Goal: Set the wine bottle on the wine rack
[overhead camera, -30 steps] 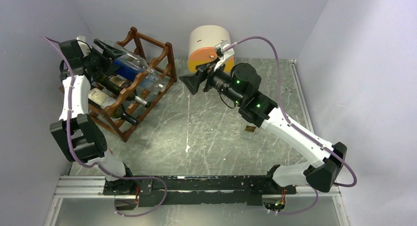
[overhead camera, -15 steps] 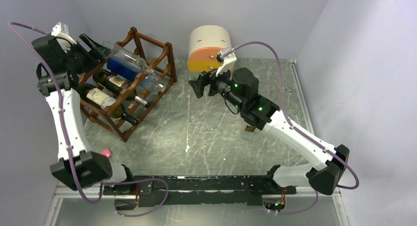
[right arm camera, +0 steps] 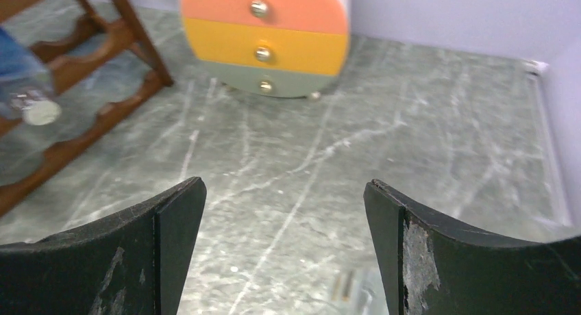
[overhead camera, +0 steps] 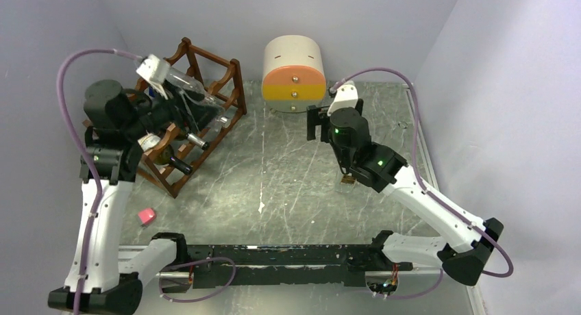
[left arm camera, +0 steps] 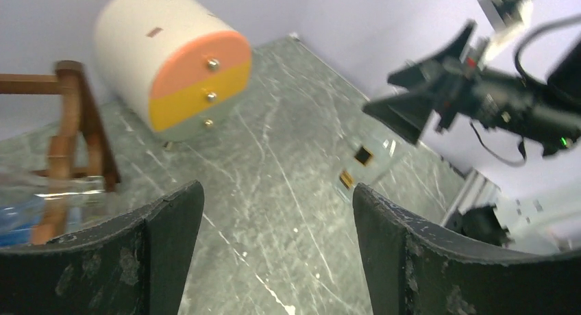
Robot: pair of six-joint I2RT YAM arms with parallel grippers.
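Observation:
The bottle (overhead camera: 347, 181) has free space all around it, so the robot's right gripper keeps moving toward the clear bottle with brown squares (left arm camera: 366, 159) until its open fingers close around the bottle's neck.
The reddish-brown wine rack (overhead camera: 231, 74) stands at the far left. A clear bottle with a blue label (overhead camera: 199, 93) lies across its top tier, and dark bottles (overhead camera: 186, 135) lie in the lower tiers. My left gripper (overhead camera: 179, 115) hovers over the rack's front. It is open and empty in the left wrist view (left arm camera: 277, 192), with the rack post (left arm camera: 68, 116) and clear bottle (left arm camera: 48, 188) at its left. My right gripper (overhead camera: 316, 122) is open and empty, right of the rack. The right wrist view (right arm camera: 284, 185) shows the rack rails (right arm camera: 89, 123) and a bottle cap (right arm camera: 40, 111) far left.
A cream-and-orange drawer box (overhead camera: 294, 72) stands at the back centre; it also shows in both wrist views (left arm camera: 175, 68) (right arm camera: 267, 34). A small clear piece with brown squares (overhead camera: 348, 181) lies under the right arm. A pink object (overhead camera: 146, 216) lies near the left arm's base.
My left arm has swung from behind the rack's far-left side to above its front, gripper now pointing right. My right arm has drawn back rightward from the rack. The clear bottle stays on the rack.

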